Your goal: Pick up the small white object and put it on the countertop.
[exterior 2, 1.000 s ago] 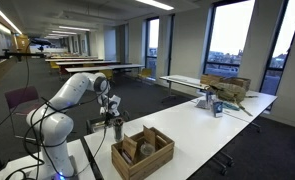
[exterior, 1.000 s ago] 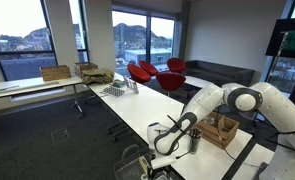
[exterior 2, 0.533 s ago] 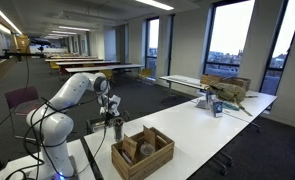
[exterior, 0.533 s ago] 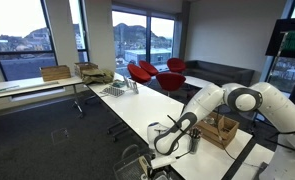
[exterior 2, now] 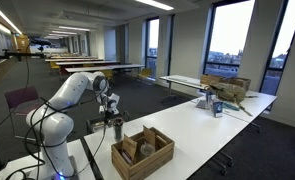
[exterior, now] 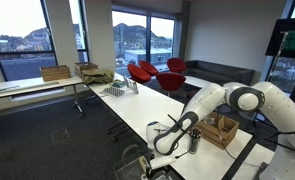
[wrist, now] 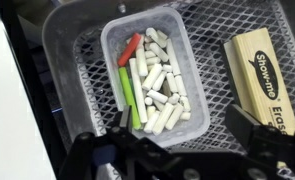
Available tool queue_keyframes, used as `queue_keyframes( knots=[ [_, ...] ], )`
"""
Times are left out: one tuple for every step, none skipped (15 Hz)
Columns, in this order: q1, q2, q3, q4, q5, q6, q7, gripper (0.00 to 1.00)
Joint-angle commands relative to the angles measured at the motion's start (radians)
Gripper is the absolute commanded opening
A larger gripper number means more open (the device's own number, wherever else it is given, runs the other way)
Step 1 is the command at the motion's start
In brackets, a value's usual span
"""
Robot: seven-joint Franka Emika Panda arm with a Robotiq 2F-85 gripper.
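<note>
Next, I bring my gripper's open fingers closer together and reach inside the tub around a white chalk piece point(wrist: 165, 118), because they are on both sides of the clear plastic tub's near end point(wrist: 169, 137).
In the wrist view a clear plastic tub point(wrist: 112, 40) holds several small white chalk pieces point(wrist: 159, 88), plus one red and one green stick. My gripper point(wrist: 184, 125) is open just above the tub, its two dark fingers on either side of the tub's near end, holding nothing. In both exterior views the gripper point(exterior: 165, 141) point(exterior 2: 105, 122) points down at the mesh tray beside the long glossy white countertop point(exterior: 137, 106) point(exterior 2: 192, 118).
The tub sits in a metal mesh tray point(wrist: 212, 40) beside a wooden "Show-me" eraser block point(wrist: 259, 70). A wooden crate point(exterior 2: 142, 153) point(exterior: 223, 130) stands on the countertop near the arm. A wire rack point(exterior: 117, 90) and wooden crates point(exterior 2: 227, 88) are farther off.
</note>
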Motion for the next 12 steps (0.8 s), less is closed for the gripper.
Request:
queue_keyframes(
  knots=[
    [0.014,-0.05,-0.005,-0.029,-0.023,-0.018,0.011,1.0],
    [0.015,-0.052,-0.005,-0.033,-0.022,-0.017,0.012,1.0],
    [0.014,-0.053,-0.004,-0.037,-0.019,-0.013,0.009,1.0],
    [0.013,-0.052,-0.003,-0.042,-0.015,-0.009,0.009,1.0],
    [0.011,-0.051,-0.002,-0.047,-0.014,-0.004,0.006,1.0],
    [0.01,-0.05,-0.002,-0.052,-0.01,-0.003,0.009,0.86],
    [0.008,-0.049,0.0,-0.058,-0.007,0.003,0.006,0.75],
    [0.007,-0.047,0.001,-0.062,-0.006,0.005,0.005,0.72],
    [0.006,-0.045,0.002,-0.064,-0.004,0.007,0.004,0.66],
    [0.006,-0.043,0.003,-0.065,-0.004,0.01,0.002,0.58],
    [0.005,-0.04,0.003,-0.064,-0.003,0.009,0.002,0.44],
    [0.005,-0.039,0.004,-0.065,-0.003,0.008,0.002,0.53]
  ],
)
